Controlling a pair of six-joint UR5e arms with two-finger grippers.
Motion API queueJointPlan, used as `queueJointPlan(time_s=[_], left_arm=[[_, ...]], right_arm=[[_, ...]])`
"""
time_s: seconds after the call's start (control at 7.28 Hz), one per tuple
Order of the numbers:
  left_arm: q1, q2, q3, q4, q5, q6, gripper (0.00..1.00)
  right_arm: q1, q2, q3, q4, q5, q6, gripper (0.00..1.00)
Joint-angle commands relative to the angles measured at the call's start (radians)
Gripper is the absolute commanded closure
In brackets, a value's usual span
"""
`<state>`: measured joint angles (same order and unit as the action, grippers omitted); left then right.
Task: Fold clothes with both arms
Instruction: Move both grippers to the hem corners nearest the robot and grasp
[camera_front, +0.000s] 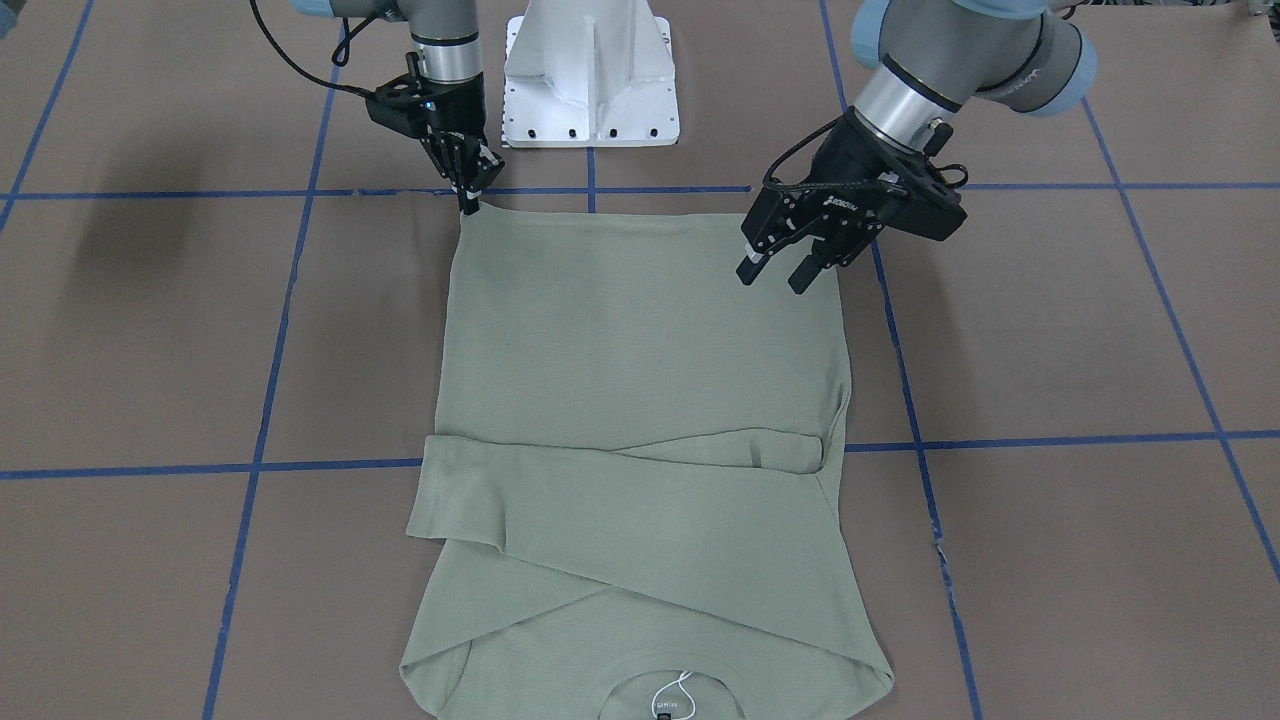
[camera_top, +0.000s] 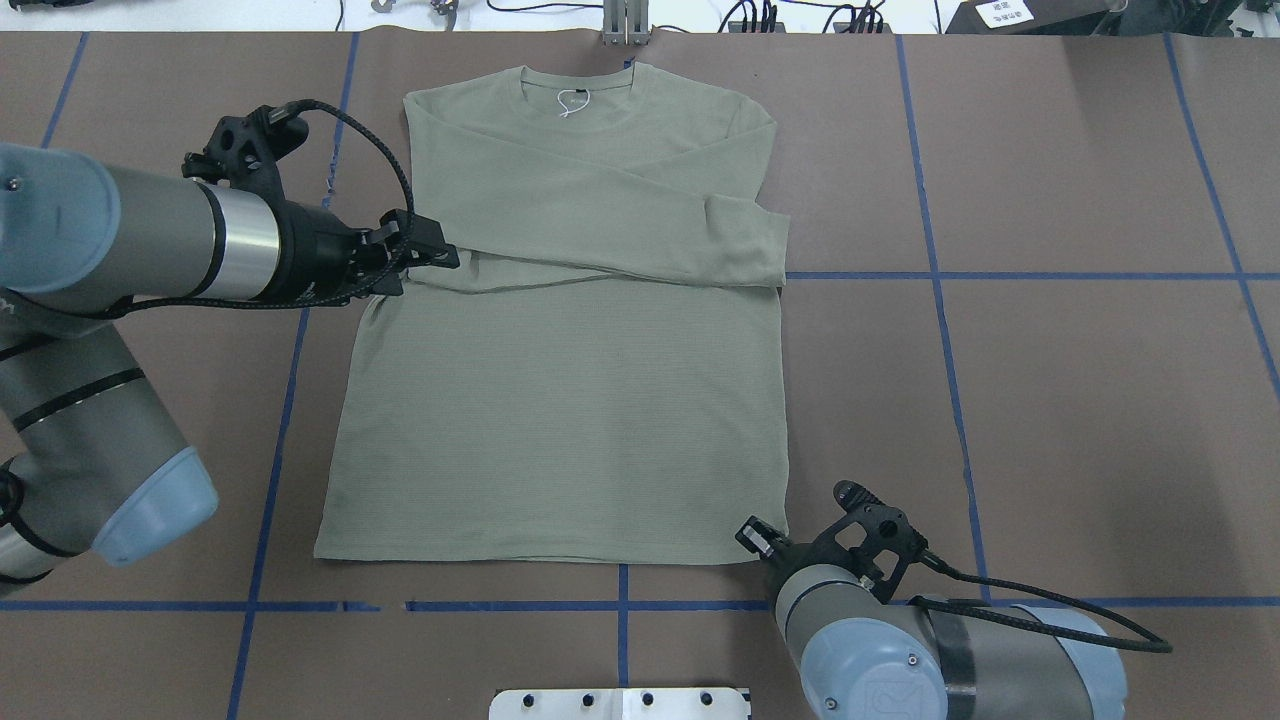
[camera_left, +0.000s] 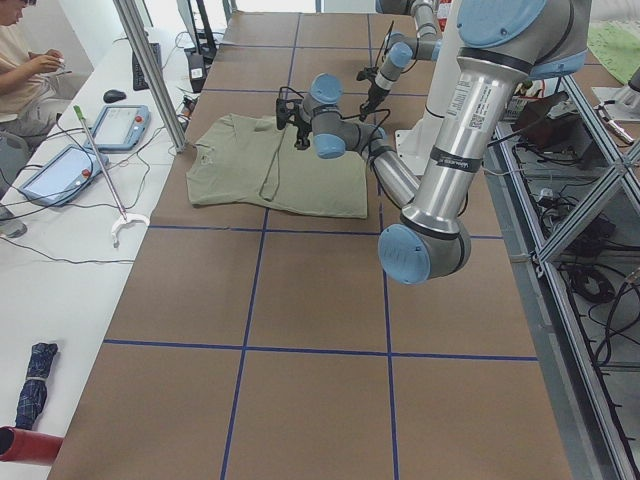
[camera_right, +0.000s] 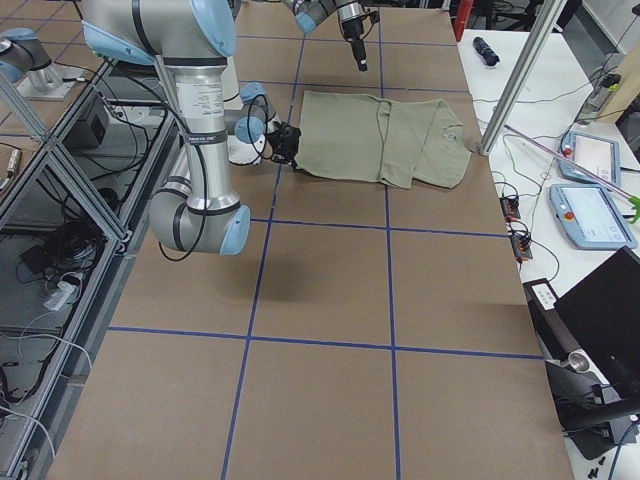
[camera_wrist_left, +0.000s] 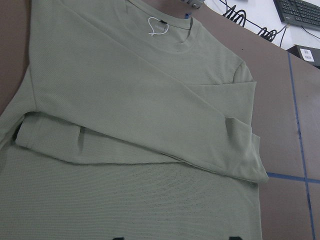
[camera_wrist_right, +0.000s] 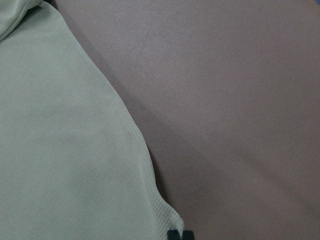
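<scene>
I keep moving my left gripper toward the free opposite hem corner until its fingers straddle the hem's edge, as my right gripper holds one hem corner (camera_wrist_right: 172, 220).
The sage-green shirt (camera_front: 640, 380) lies flat on the brown table, collar and white string tag (camera_top: 570, 103) away from the robot, both sleeves folded across the chest. My right gripper (camera_front: 470, 205) is down at the hem corner on my right (camera_top: 755, 533); the right wrist view shows its tips (camera_wrist_right: 180, 234) closed together on that corner. My left gripper (camera_front: 775, 277) is open and empty, raised above the shirt's left side (camera_top: 440, 250). The left wrist view looks down on the folded sleeves (camera_wrist_left: 125, 100).
The white pedestal base (camera_front: 592, 75) stands at the near table edge behind the hem. Blue tape lines (camera_top: 940, 275) cross the brown table. A metal post (camera_top: 626, 25) stands beyond the collar. An operator (camera_left: 25, 70) sits at a side bench with teach pendants (camera_left: 120, 125).
</scene>
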<state>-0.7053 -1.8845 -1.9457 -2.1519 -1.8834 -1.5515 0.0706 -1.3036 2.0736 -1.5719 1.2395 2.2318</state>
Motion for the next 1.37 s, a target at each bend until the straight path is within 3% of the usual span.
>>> queueJointPlan(time_s=[0.0, 0.14, 0.55, 0.82, 1.24], left_arm=[[0.155, 0.105, -0.039, 0.009, 0.166, -0.128, 0.24], [0.238, 0.111, -0.048, 0.089, 0.214, -0.153, 0.24], [0.418, 0.185, -0.128, 0.229, 0.268, -0.284, 0.24], [0.449, 0.192, -0.119, 0.342, 0.271, -0.294, 0.24], [0.49, 0.208, -0.117, 0.342, 0.271, -0.328, 0.26]], right_arm=[[0.001, -0.077, 0.081, 0.001, 0.034, 0.0, 1.0], [0.001, -0.11, 0.123, 0.001, 0.041, 0.0, 1.0], [-0.029, -0.158, 0.132, 0.003, 0.041, 0.005, 1.0], [-0.034, -0.163, 0.132, 0.003, 0.041, 0.005, 1.0], [-0.034, -0.163, 0.134, 0.003, 0.038, 0.005, 1.0]])
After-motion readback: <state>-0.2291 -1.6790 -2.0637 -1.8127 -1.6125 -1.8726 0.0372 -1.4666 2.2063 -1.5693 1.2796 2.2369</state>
